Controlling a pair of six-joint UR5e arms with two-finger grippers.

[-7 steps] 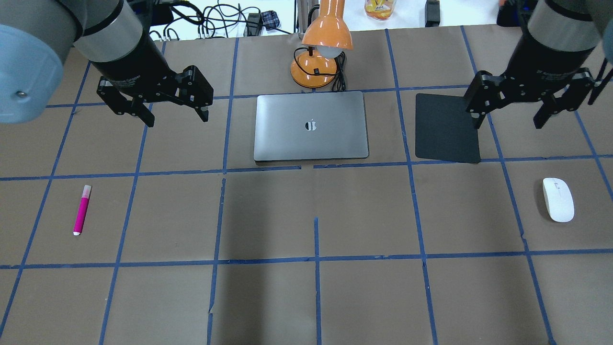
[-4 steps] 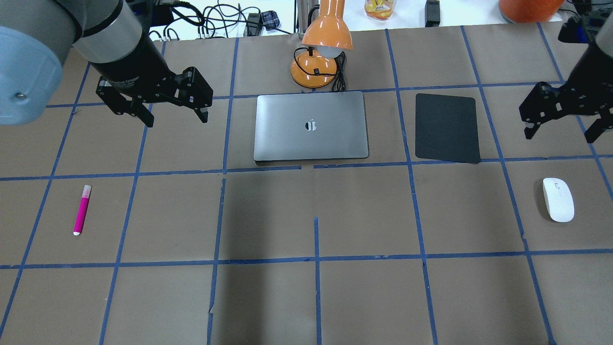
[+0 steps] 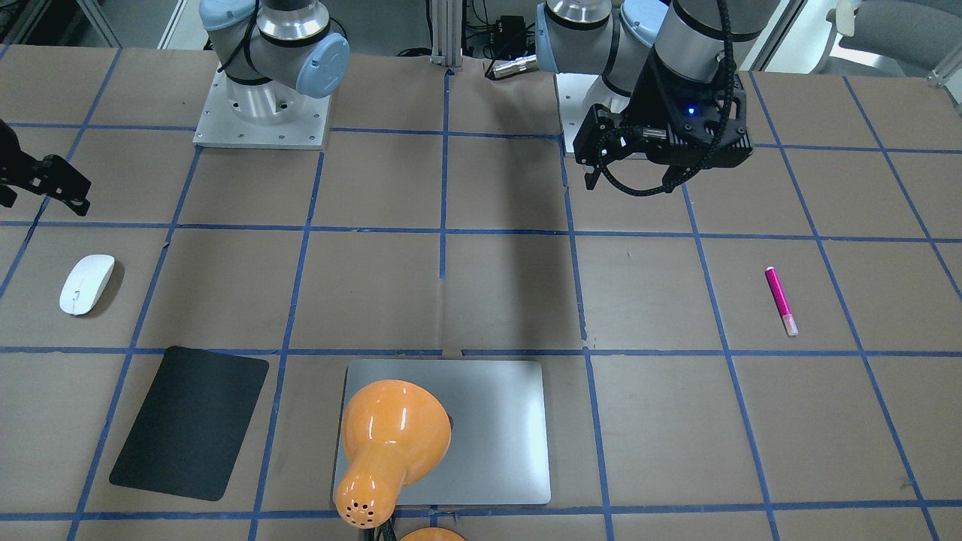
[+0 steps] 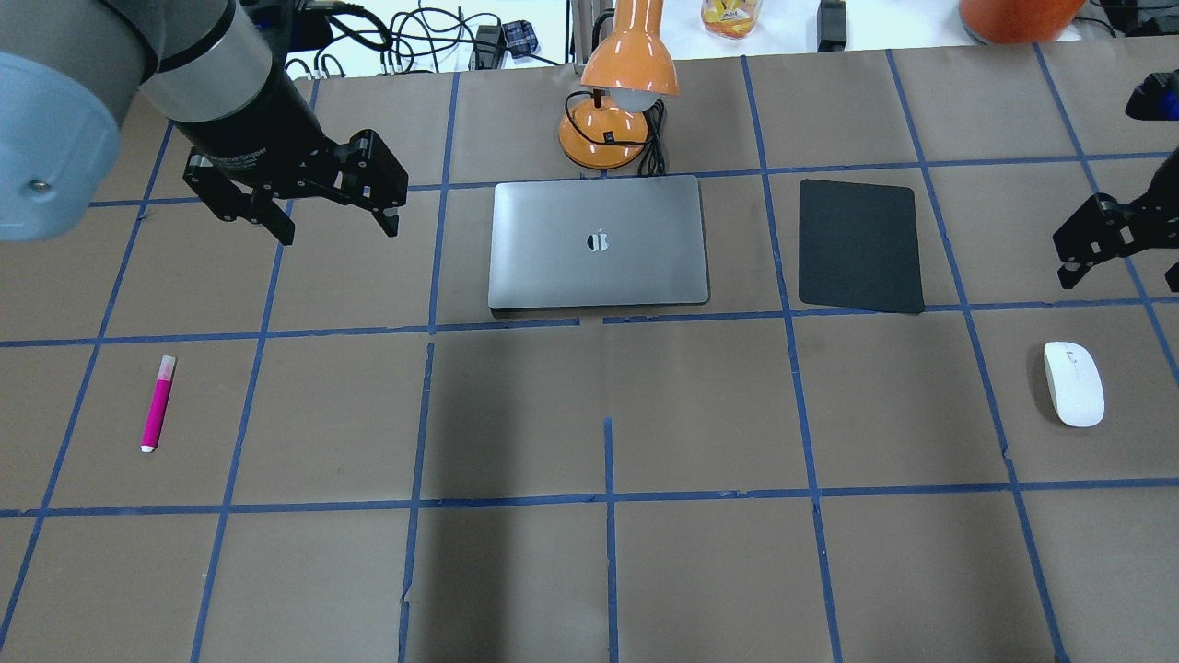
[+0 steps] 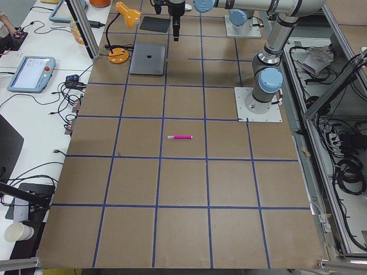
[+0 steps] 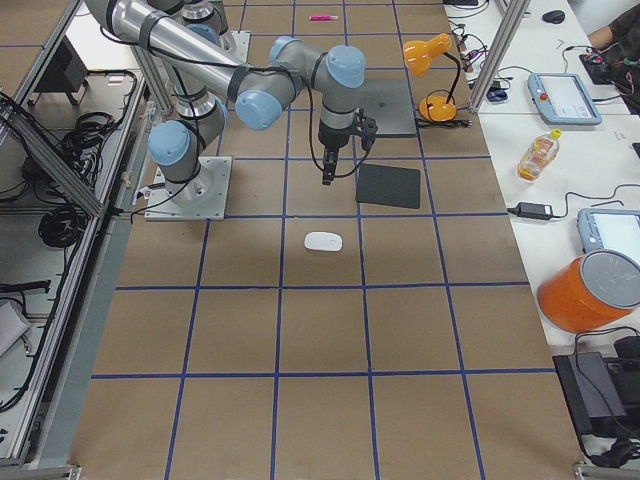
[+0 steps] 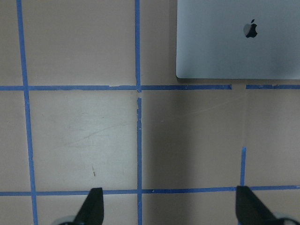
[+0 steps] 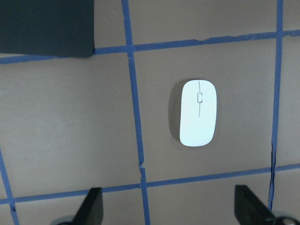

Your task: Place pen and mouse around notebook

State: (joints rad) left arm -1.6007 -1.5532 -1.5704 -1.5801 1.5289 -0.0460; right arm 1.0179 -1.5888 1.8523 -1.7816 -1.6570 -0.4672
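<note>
The free magenta pen is not yet under my open left fingers; I need to move left to it next, before I lower and close on its body.
The silver-grey notebook (image 4: 599,241) lies closed at the table's centre back. At the near left, well apart from it, the magenta pen (image 4: 157,403) lies on the paper. The white mouse (image 4: 1073,383) sits at the far right. My left gripper (image 4: 339,230) hovers open, left of the notebook and beyond the pen, with nothing between its fingers. Out by the right edge, my right gripper (image 4: 1122,276) hangs open just beyond the mouse. The right wrist view shows the mouse (image 8: 198,112) ahead of my spread fingers (image 8: 91,208). In the left wrist view, the notebook (image 7: 239,42) fills the upper right corner.
A thin black mat (image 4: 861,244) lies between the notebook and the mouse. An orange desk lamp (image 4: 617,101) with its cord stands right behind the notebook. Blue tape lines grid the brown paper table. Cables and a bottle lie past the far edge.
My right gripper has swung from over the black mat's right edge out to the table's right side, ending above the mouse's square. The left gripper has barely moved.
</note>
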